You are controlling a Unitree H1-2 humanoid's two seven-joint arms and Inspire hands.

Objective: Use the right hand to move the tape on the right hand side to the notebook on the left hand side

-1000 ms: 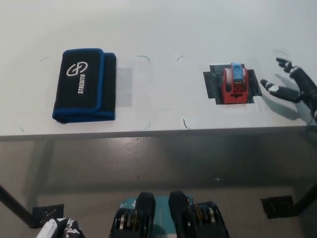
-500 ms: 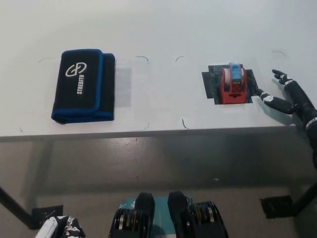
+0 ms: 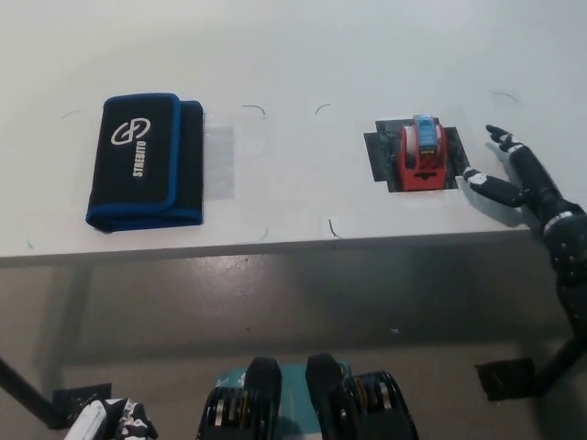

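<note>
The tape (image 3: pixel 423 156) should come free as I lift it and leave the dark mat where it is, since its edges (image 3: pixel 375 158) lie flush against the table.
A red tape dispenser (image 3: pixel 423 158) with a blue-topped roll stands on a dark mat (image 3: pixel 382 159) at the table's right side. My black right hand (image 3: pixel 515 179) hovers just right of it, open, fingers spread toward the dispenser and a small gap away from it. The notebook (image 3: pixel 145 161), a black case with blue edging and a white logo, lies flat at the table's left. My white left hand (image 3: pixel 108 423) rests low at the bottom left below the table edge; only part of it shows.
The white table (image 3: pixel 293 64) has thin pen marks around its middle. Its front edge runs across the picture below the objects. A dark table leg and foot plate (image 3: pixel 506 376) stand on the grey floor at lower right.
My right hand has moved left, closing in on the tape dispenser. The whole picture has shifted a little left, so the camera has moved. Tape and notebook lie as before.
</note>
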